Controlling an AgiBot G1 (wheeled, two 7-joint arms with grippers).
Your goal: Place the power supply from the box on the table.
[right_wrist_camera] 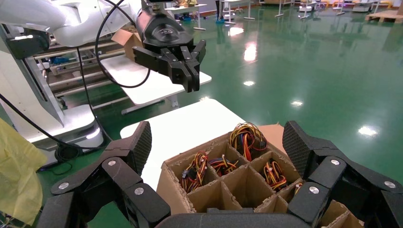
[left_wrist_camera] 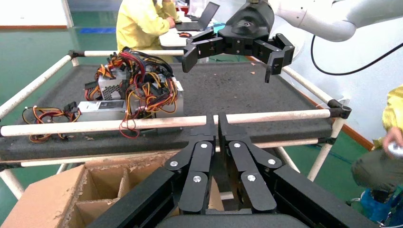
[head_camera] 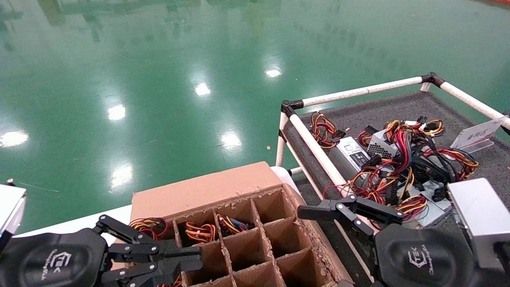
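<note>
I expect the hidden power supply to slide out and hang below the wire bundle (head_camera: 233, 224) when I lift, because the bundle sits high in a deep cell (head_camera: 240, 213).
The brown box (head_camera: 207, 187) stands low in the head view, its grid of cells partly filled. Only red, yellow, orange, black and blue wire bundles (head_camera: 201, 231) of each power supply show in the far cells; the metal bodies are hidden. The right wrist view looks down on the same bundles (right_wrist_camera: 247, 137). My left gripper (head_camera: 197, 259) hangs shut and empty over the box's near left cells. My right gripper (head_camera: 350, 213) is wide open and empty by the box's right wall, at the table's rail. The dark grey table (head_camera: 398, 107) lies to the right.
A tangled pile of power supplies and cables (head_camera: 398, 159) covers the table's near half, with a flat labelled unit (head_camera: 352, 153) beside the white rail (head_camera: 314, 147). A small sign stand (head_camera: 476, 135) sits at the right. Green floor surrounds everything.
</note>
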